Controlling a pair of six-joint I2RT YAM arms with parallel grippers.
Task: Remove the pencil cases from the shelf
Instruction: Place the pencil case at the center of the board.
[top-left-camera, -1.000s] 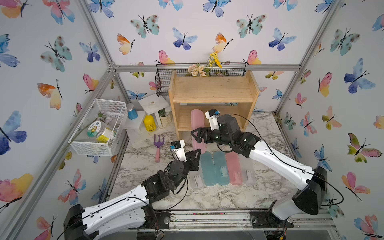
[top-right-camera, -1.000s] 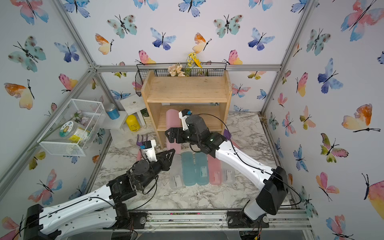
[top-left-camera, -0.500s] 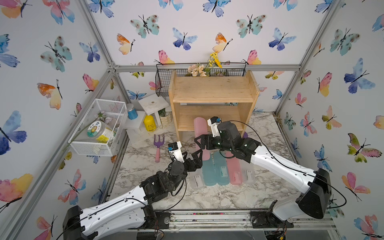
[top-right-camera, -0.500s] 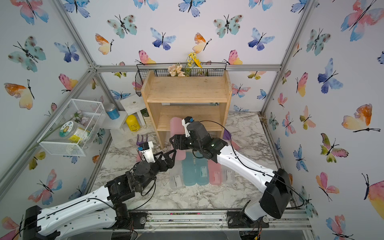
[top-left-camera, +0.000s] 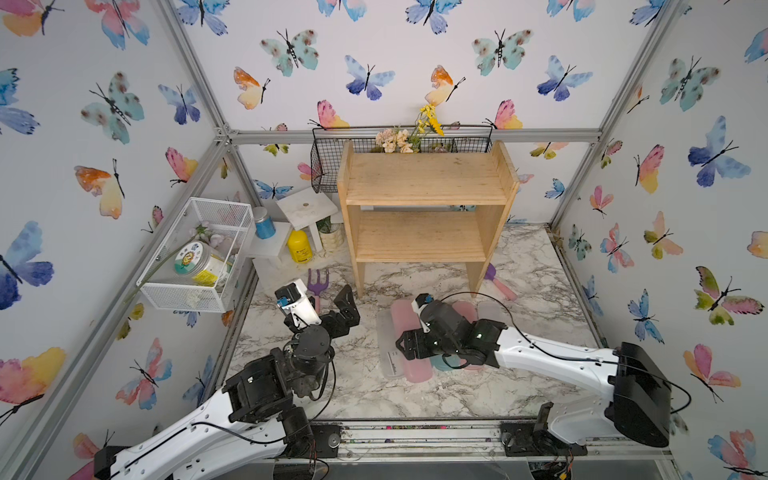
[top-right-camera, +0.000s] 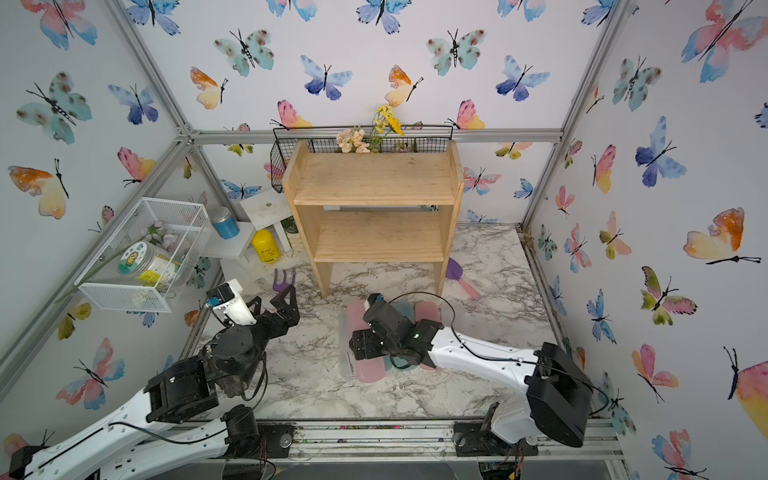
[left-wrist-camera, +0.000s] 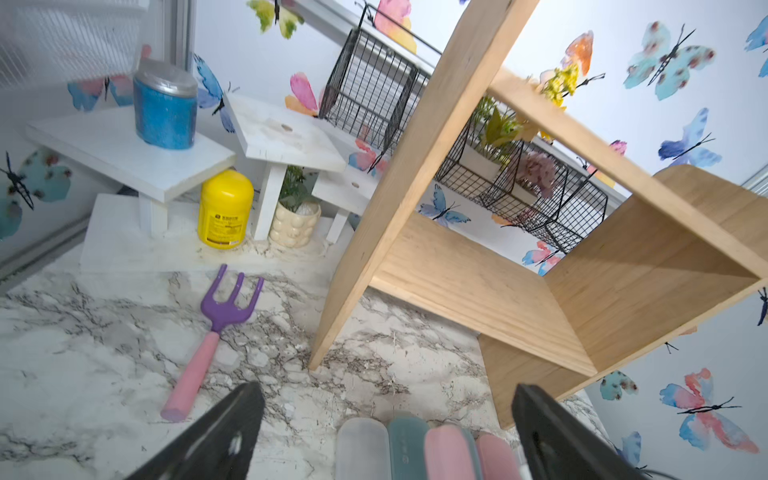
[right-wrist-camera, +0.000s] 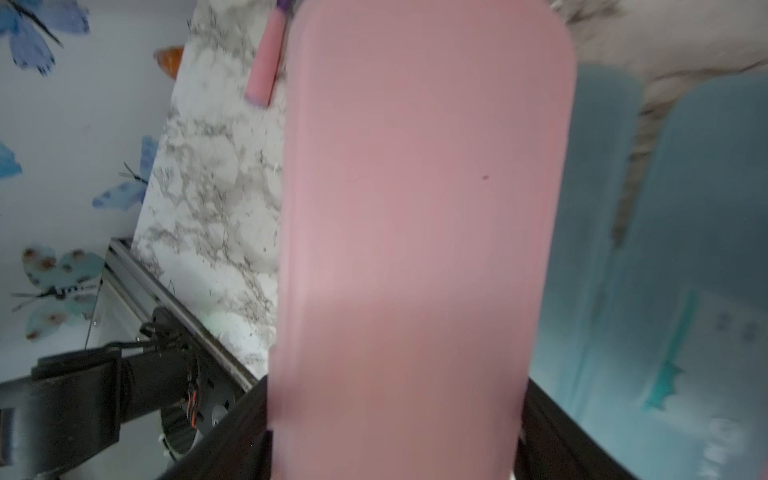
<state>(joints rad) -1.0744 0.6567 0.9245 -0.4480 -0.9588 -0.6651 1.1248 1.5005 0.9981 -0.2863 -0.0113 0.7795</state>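
Note:
I should move my left gripper away and leave the open marble (top-left-camera: 357, 352) next to the row for putting the pink pencil case down, because my right gripper's pink pencil case overlaps the white one (top-left-camera: 386, 352).
The wooden shelf (top-left-camera: 424, 183) (top-right-camera: 374, 183) (left-wrist-camera: 478, 282) stands with both tiers bare. Several pencil cases lie side by side on the marble in front of it: a white one (top-left-camera: 387, 357) (left-wrist-camera: 361, 449), a teal one (left-wrist-camera: 409, 444), and a pink one (top-left-camera: 467, 309) (left-wrist-camera: 494, 457). My right gripper (top-left-camera: 413, 345) (top-right-camera: 365, 347) (right-wrist-camera: 395, 436) is shut on another pink pencil case (top-left-camera: 417, 372) (top-right-camera: 370, 372) (right-wrist-camera: 415, 228), held low over the row, overlapping the white and teal cases. My left gripper (top-left-camera: 330, 305) (top-right-camera: 270, 305) (left-wrist-camera: 386, 415) hangs open and empty, left of the row.
A purple garden fork (top-left-camera: 318, 282) (left-wrist-camera: 220, 316) lies by the left gripper. A purple scoop with a pink handle (top-left-camera: 496, 282) lies right of the shelf. A white step stand (top-left-camera: 307, 208), yellow bottle (top-left-camera: 300, 246) and white mesh basket (top-left-camera: 199, 253) stand at the left.
My right gripper has carried the pink pencil case down to the row on the table. My left gripper opened, let go of the pink case and drew back left.

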